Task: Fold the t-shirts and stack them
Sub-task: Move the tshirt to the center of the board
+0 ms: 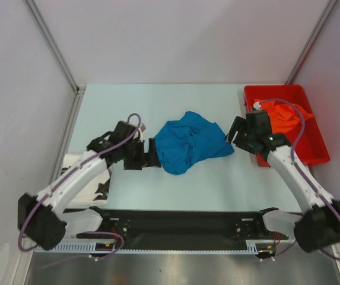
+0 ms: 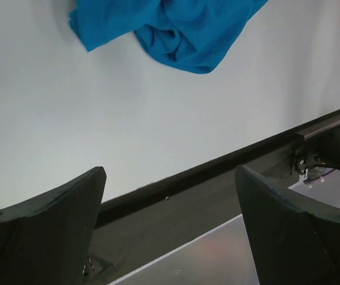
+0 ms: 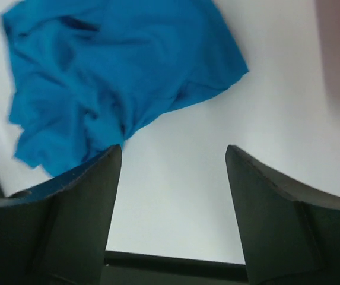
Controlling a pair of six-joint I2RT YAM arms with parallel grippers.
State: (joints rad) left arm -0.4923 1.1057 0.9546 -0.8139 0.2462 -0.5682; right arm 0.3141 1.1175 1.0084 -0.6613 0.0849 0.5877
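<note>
The blue t-shirt [image 1: 186, 142] is lying crumpled in a heap, so my left gripper should grab one end [image 1: 163, 145] of the t-shirt and my right gripper the other to stretch it out before folding.
A crumpled bright blue t-shirt [image 1: 190, 142] lies in a heap mid-table, and it also fills the top of both wrist views [image 2: 175, 29] [image 3: 116, 71]. An orange t-shirt [image 1: 285, 116] is bunched inside the red bin. A white t-shirt with black blotches [image 1: 102, 189] lies flat at the near left, partly under my left arm. My left gripper [image 1: 149, 153] [image 2: 170, 178] is open at the blue shirt's left edge, with nothing between its fingers. My right gripper [image 1: 236, 133] [image 3: 174, 154] is open just right of the blue shirt, between it and the bin, and holds nothing.
The red plastic bin [image 1: 276, 89] stands at the table's back right, and its side shows as a red blur [image 3: 339, 47] in the right wrist view. A black rail [image 1: 181, 225] with both arm bases runs along the near edge. White walls enclose the table.
</note>
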